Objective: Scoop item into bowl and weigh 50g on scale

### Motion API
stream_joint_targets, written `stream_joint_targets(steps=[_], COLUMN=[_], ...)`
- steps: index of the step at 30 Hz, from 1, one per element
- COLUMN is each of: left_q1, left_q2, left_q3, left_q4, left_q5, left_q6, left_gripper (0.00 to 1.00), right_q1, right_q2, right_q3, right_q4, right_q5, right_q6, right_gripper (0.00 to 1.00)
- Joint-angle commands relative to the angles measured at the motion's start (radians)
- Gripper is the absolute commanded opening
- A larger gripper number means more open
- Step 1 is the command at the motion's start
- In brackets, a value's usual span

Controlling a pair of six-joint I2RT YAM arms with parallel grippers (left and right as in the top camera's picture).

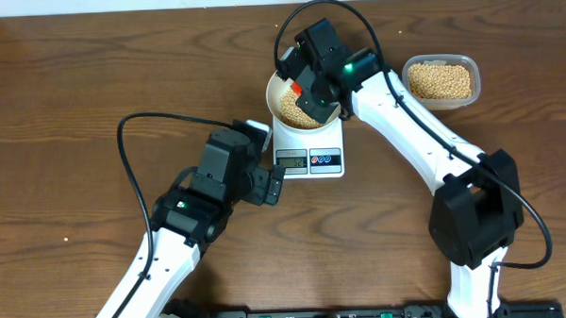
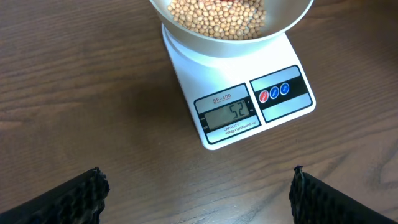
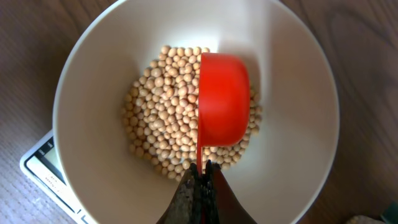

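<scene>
The scale display (image 2: 229, 114) shows more than 50g, so the robot's right gripper should scoop some beans from the white bowl and put them back in the clear tub (image 1: 441, 81).
The white bowl (image 1: 282, 86) stands on the white scale (image 1: 308, 151) and holds tan beans (image 3: 158, 118). The scale display (image 2: 232, 112) reads 52. My right gripper (image 3: 201, 171) is shut on the handle of a red scoop (image 3: 222, 99), turned on its side over the beans inside the bowl (image 3: 298, 93); it also shows in the overhead view (image 1: 299, 88). My left gripper (image 2: 198, 186) is open and empty, high above bare table just in front of the scale (image 2: 242, 93); in the overhead view (image 1: 270, 186) it sits left of the scale's front.
A clear plastic tub (image 1: 441, 80) with more beans stands right of the scale at the back. The right arm (image 1: 424, 135) stretches from the front right across to the bowl. A black cable (image 1: 132, 174) loops over the left side of the brown wooden table.
</scene>
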Motion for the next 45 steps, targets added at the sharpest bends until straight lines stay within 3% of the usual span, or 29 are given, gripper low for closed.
stream_joint_targets(steps=[1, 26, 45], left_q1=[-0.001, -0.001, -0.001], left_q2=[0.004, 0.004, 0.004], left_q3=[-0.002, -0.002, -0.002], left_q4=[-0.002, -0.002, -0.002], left_q5=[0.002, 0.002, 0.002], left_q6=[-0.016, -0.016, -0.016], left_gripper=[0.95, 0.95, 0.95], right_q1=[0.018, -0.061, -0.336], right_q2=[0.006, 0.005, 0.005], right_q3=[-0.003, -0.003, -0.003], right_q4=[-0.017, -0.027, -0.029], right_q5=[-0.017, -0.37, -1.058], right_q6=[0.004, 0.15, 0.22], right_gripper=[0.01, 0.01, 0.01])
